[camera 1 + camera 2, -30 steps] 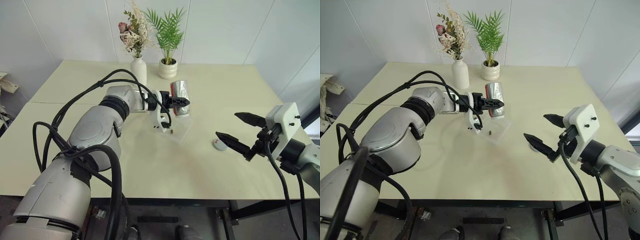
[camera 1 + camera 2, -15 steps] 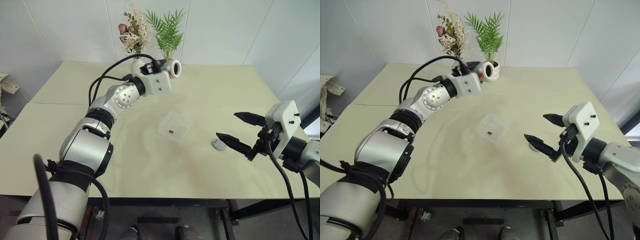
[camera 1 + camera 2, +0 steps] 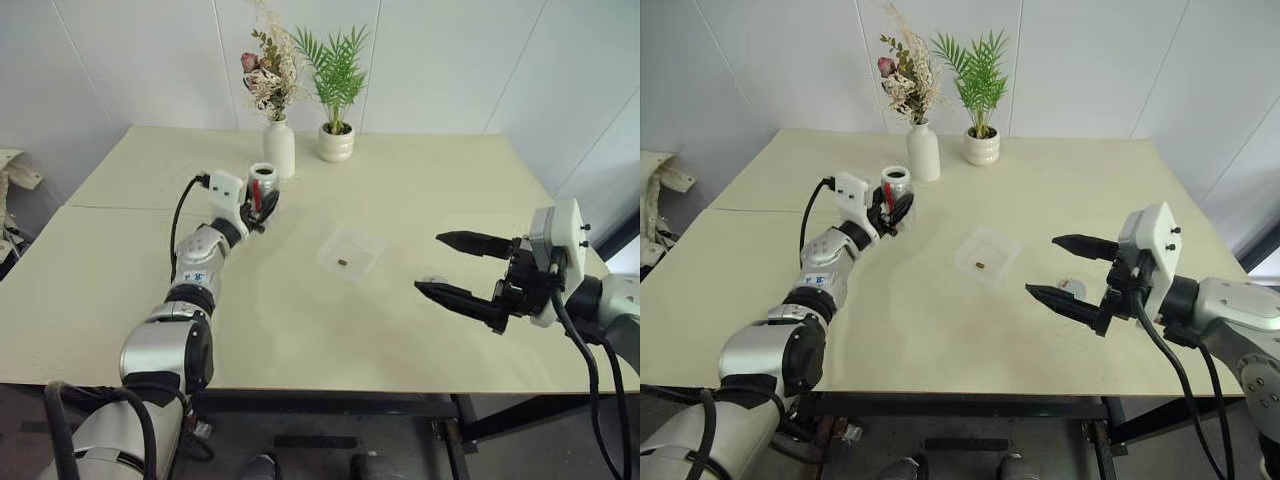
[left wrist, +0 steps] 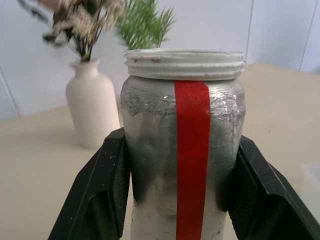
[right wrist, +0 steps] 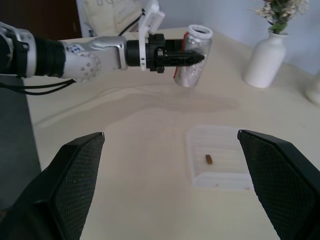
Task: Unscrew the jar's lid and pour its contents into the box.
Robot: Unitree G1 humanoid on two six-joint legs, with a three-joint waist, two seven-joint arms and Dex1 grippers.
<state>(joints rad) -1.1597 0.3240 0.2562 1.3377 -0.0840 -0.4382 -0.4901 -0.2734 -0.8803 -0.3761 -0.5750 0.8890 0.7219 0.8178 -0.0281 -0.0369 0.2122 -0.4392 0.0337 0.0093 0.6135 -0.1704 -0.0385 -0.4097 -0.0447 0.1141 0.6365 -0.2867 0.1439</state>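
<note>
My left gripper should keep lowering the jar upright [image 3: 263, 178] over open table [image 3: 278, 255] beside the box until the jar's bottom touches the table, then let go.
The jar [image 3: 262, 180] is a silvery cylinder with a red stripe. It is held upright in the air with its mouth open over the table's left, and my left gripper [image 3: 264, 203] is shut on it. In the left wrist view the black fingers [image 4: 100, 200] clamp both sides of the jar [image 4: 184, 150]. The clear box [image 3: 365, 245] lies mid-table with the brown contents [image 3: 342, 263] in it. My right gripper [image 3: 427, 263] hangs open to the right of the box, above the table. The lid [image 3: 1072, 287] lies on the table between its fingers as seen from above.
A white flower vase [image 3: 279, 148] and a white plant pot [image 3: 336, 143] stand at the back, just behind the jar. The right wrist view looks over the box [image 5: 200, 182] toward the jar [image 5: 194, 62] and the vase [image 5: 264, 60].
My left arm swung from over the box, up past the plants, then down to the left. The jar rolled from tipped to upright. The right gripper turned slightly left.
</note>
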